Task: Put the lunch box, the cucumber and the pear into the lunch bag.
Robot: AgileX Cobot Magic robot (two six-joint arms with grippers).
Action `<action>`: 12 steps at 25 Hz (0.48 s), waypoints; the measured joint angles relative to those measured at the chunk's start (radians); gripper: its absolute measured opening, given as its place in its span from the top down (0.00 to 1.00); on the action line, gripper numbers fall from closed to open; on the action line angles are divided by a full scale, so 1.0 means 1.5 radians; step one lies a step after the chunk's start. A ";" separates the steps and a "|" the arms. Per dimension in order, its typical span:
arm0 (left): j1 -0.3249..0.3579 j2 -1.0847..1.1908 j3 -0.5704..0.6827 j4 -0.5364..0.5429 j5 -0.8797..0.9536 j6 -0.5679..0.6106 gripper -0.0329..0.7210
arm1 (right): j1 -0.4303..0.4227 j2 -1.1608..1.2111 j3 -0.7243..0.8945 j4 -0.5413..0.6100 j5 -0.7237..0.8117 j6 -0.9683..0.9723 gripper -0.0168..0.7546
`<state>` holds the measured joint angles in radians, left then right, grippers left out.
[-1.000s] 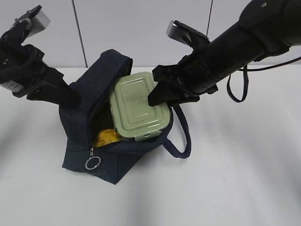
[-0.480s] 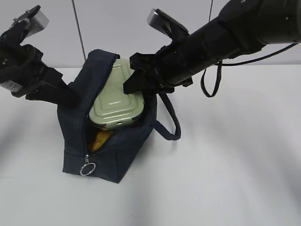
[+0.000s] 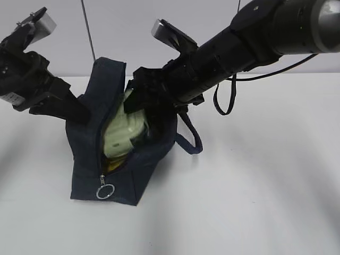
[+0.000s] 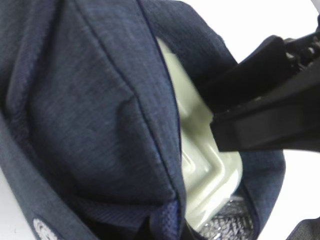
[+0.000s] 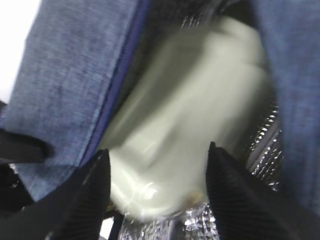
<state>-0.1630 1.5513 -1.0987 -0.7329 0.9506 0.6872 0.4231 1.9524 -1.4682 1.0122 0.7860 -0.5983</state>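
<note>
The lunch box (image 3: 123, 137) is tilted steeply in the lunch bag's narrow opening. My right gripper should move back out, grab the bag's rim (image 3: 171, 137) next to the loop handle and pull the opening wider.
The navy lunch bag (image 3: 135, 172) stands open on the white table. My left gripper (image 3: 79, 114) is shut on its left rim; in the left wrist view bag fabric (image 4: 90, 110), the lunch box and black gripper fingers show. The sage-lidded lunch box (image 3: 123, 133) is tilted steeply inside the opening, and it also shows in the left wrist view (image 4: 205, 165). My right gripper (image 3: 137, 98) is at the bag's mouth. Its jaws stand apart either side of the blurred lunch box (image 5: 185, 115), over the silvery lining. A yellow sliver of the pear (image 3: 108, 166) shows under the box. The cucumber is hidden.
The bag's loop handle (image 3: 194, 141) hangs on its right side. The metal ring pull (image 3: 105, 190) hangs at the front corner. A black cable (image 3: 226, 101) loops under the right arm. White table (image 3: 255, 191) lies to the right and in front.
My right gripper has moved left with the lunch box. The box has gone from lying across the opening to standing steeply inside the bag. The left arm has stayed still.
</note>
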 joint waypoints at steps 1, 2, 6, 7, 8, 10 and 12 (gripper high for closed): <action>-0.001 0.000 0.000 0.001 0.000 0.000 0.94 | 0.000 0.000 -0.002 0.002 0.009 0.000 0.36; -0.001 0.000 0.000 0.001 0.000 0.000 0.94 | 0.001 0.000 -0.004 0.002 0.014 0.000 0.35; -0.001 0.000 0.000 -0.001 0.001 0.000 0.94 | 0.003 -0.005 -0.011 -0.014 0.023 -0.001 0.34; -0.001 0.000 0.000 0.000 0.001 0.000 0.94 | 0.003 -0.011 -0.017 -0.025 0.025 -0.001 0.34; -0.001 0.000 0.000 0.000 0.000 0.000 0.94 | 0.003 -0.016 -0.023 -0.037 0.027 -0.001 0.34; -0.001 0.000 0.000 0.000 0.000 0.000 0.94 | 0.003 -0.034 -0.042 -0.074 0.029 0.004 0.34; -0.001 0.000 0.000 0.000 0.000 0.000 0.94 | 0.000 -0.052 -0.063 -0.112 0.032 0.023 0.34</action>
<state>-0.1640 1.5513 -1.0987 -0.7331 0.9508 0.6869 0.4231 1.8747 -1.5630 0.8443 0.8339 -0.5641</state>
